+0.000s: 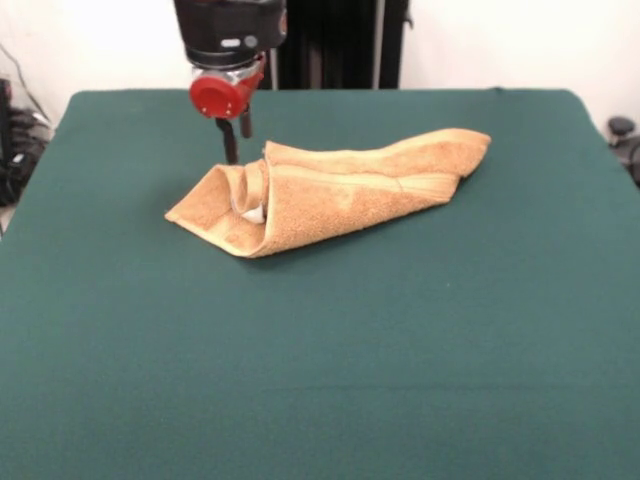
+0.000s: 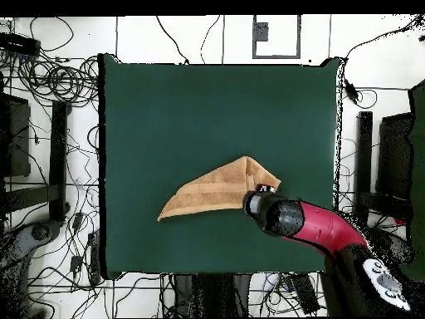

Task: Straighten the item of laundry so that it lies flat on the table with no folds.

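Observation:
The fold (image 1: 262,184) should open out and show the tucked label when the robot's gripper pulls, because a bit of white label (image 1: 256,214) peeks out of the towel's curled end.
The tan-orange towel (image 1: 345,195) lies folded over itself in a long tapered shape on the green table (image 1: 320,380), its narrow end to the right. A bit of white label (image 1: 253,212) peeks from the fold at its left end. My gripper (image 1: 238,150) hangs just behind the towel's left end, low over the cloth, open and empty. In the overhead view the towel (image 2: 212,193) is a folded wedge at the table's (image 2: 207,108) middle. The arm's red and black wrist (image 2: 286,218) covers the gripper at the towel's right corner.
The table's edges lie far from the towel on all sides. Cables and stands (image 2: 50,83) crowd the floor around the table. The robot's black pedestal (image 1: 340,40) stands behind the far edge.

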Available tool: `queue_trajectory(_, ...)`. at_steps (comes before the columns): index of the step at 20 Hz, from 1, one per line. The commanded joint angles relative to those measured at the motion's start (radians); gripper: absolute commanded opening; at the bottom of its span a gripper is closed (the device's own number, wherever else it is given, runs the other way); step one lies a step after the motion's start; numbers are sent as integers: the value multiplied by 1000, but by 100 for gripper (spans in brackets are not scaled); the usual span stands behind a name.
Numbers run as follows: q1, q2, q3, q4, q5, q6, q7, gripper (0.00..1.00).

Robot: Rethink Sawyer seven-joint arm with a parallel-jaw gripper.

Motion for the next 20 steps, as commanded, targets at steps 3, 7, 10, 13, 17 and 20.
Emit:
queue_trajectory(3, -124, 1, 198, 47, -67, 49, -307, 100)
queue_trajectory(7, -151, 0, 238, 71, -59, 33, -246, 100)
queue_trajectory(10, -159, -9, 255, 79, -49, 41, -205, 100)
queue_trajectory(13, -173, -2, 278, 90, -41, 24, -181, 100)
queue_trajectory(17, -174, 0, 287, 96, -45, 13, -162, 100)
queue_trajectory(20, -186, 6, 310, 108, -39, -13, -147, 100)
